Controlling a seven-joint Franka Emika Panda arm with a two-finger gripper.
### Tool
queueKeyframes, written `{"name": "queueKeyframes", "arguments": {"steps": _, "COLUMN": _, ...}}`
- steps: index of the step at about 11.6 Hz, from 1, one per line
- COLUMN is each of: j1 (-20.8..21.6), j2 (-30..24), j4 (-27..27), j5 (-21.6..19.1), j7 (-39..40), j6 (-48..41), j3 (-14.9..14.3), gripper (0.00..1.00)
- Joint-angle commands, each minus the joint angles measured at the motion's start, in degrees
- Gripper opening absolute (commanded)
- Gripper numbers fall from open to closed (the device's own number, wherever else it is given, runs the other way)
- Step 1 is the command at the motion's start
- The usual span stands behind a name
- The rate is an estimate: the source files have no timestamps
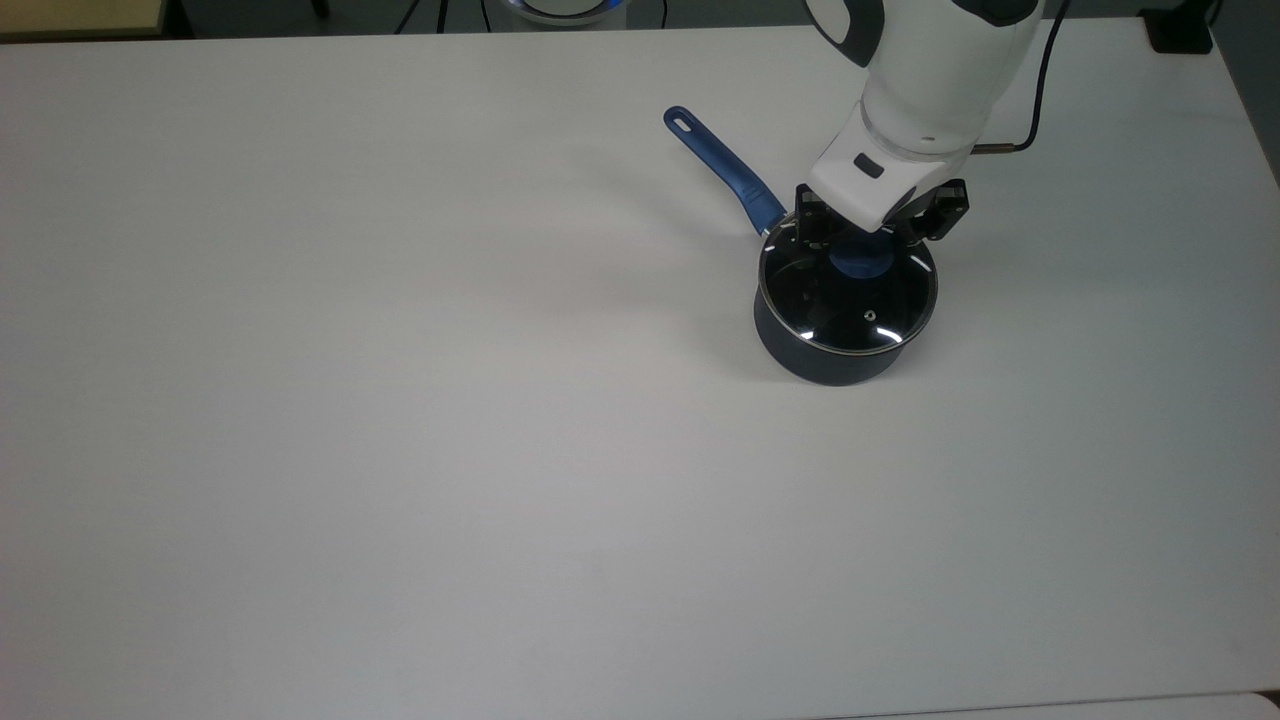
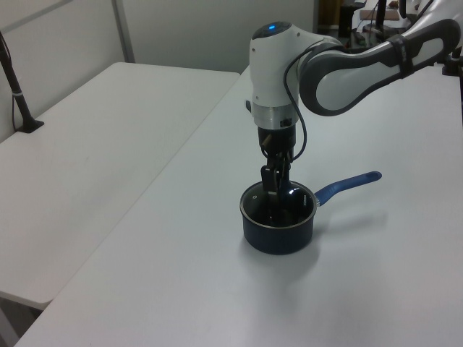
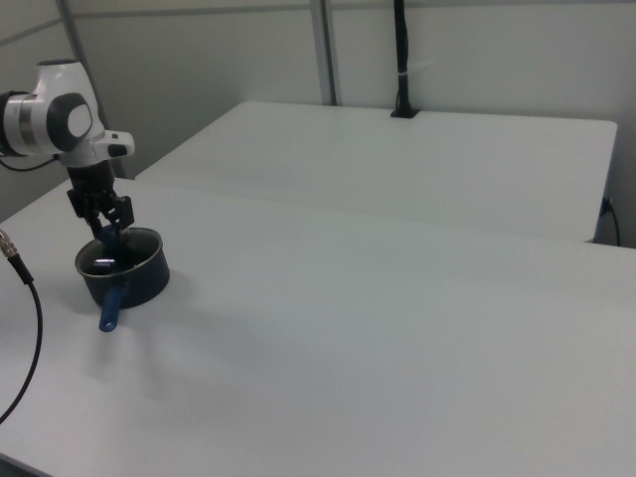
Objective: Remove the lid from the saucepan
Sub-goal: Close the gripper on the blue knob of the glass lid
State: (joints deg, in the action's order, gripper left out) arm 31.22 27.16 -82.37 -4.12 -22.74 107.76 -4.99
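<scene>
I expect an empty saucepan (image 2: 278,239) when I take the lid off, since only a dark inside (image 2: 295,208) can be seen through the glass lid.
The dark navy saucepan (image 1: 822,364) stands on the white table (image 1: 400,400), right of centre in the top view. Its long blue handle (image 1: 722,160) points up and to the top view's left. The glass lid (image 1: 850,308) sits on the pan, with its blue knob (image 1: 860,264) partly under the white hand. My gripper (image 1: 868,240) is down over the lid, open, one black finger (image 1: 812,228) on each side of the knob. In the left view, the gripper (image 2: 273,185) reaches into the top of the saucepan (image 2: 278,233). The right view has the gripper (image 3: 105,235) above the saucepan (image 3: 129,280).
A black cable (image 1: 1032,90) runs from the arm toward the table's far right edge. A second white table (image 2: 94,144) lies on the left view's left with a black post (image 2: 16,90) on it. The right view has a loose cable (image 3: 28,328) at its left edge.
</scene>
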Motion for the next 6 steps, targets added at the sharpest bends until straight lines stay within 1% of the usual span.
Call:
{"name": "queueKeyframes", "arguments": {"steps": 1, "j1": 1.47, "j2": 0.44, "j4": 0.72, "j5": 0.95, "j7": -1.08, "j6": 0.88, "j3": -1.25, "gripper": 0.49}}
{"name": "queueKeyframes", "arguments": {"steps": 4, "j1": 1.56, "j2": -0.17, "j4": 1.15, "j5": 0.95, "j7": -1.08, "j6": 0.44, "j3": -1.25, "gripper": 0.48}}
{"name": "queueKeyframes", "arguments": {"steps": 6, "j1": 1.47, "j2": -0.96, "j4": 2.73, "j5": 0.95, "j7": -1.08, "j6": -0.18, "j3": -1.34, "gripper": 0.48}}
